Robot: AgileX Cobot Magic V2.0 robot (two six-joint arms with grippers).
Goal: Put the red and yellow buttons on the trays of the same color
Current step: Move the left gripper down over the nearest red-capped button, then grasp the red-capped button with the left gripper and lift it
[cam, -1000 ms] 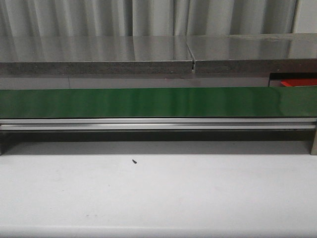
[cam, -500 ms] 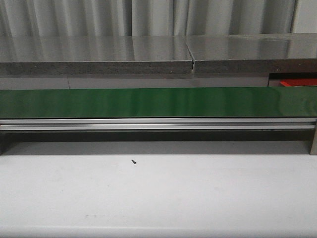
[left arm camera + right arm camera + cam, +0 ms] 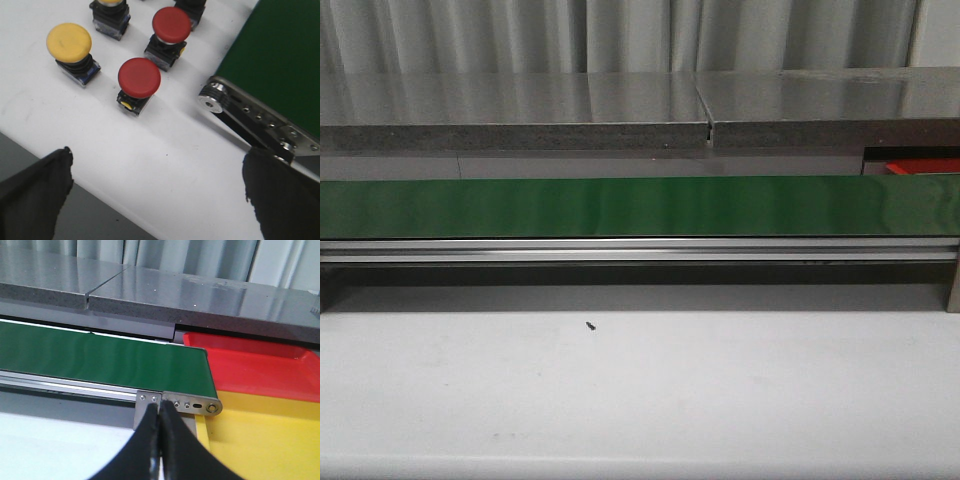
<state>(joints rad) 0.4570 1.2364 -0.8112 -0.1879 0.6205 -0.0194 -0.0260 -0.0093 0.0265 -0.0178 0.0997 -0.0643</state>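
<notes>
My left gripper should keep moving forward until its open fingers are on both sides of the nearest red button (image 3: 139, 78) ahead of them and then close, because clear table (image 3: 106, 86) lies around that button.
In the left wrist view, two red buttons (image 3: 139, 77) (image 3: 171, 24) and a yellow button (image 3: 69, 42) stand on black bases on the white table; another yellow one (image 3: 110, 2) is cut off by the frame edge. My left gripper (image 3: 157, 182) hangs open above bare table short of them, holding nothing. In the right wrist view, my right gripper (image 3: 159, 412) is shut with nothing between its fingers, near the conveyor's end. Past it lie the red tray (image 3: 260, 372) and the yellow tray (image 3: 265, 440). A sliver of the red tray (image 3: 925, 166) shows in the front view.
The green conveyor belt (image 3: 640, 206) runs across the front view behind the white table (image 3: 640, 390), with a grey shelf (image 3: 520, 105) beyond it. Its end roller (image 3: 210, 100) sits close to the buttons. The table's edge (image 3: 90, 192) passes under my left gripper.
</notes>
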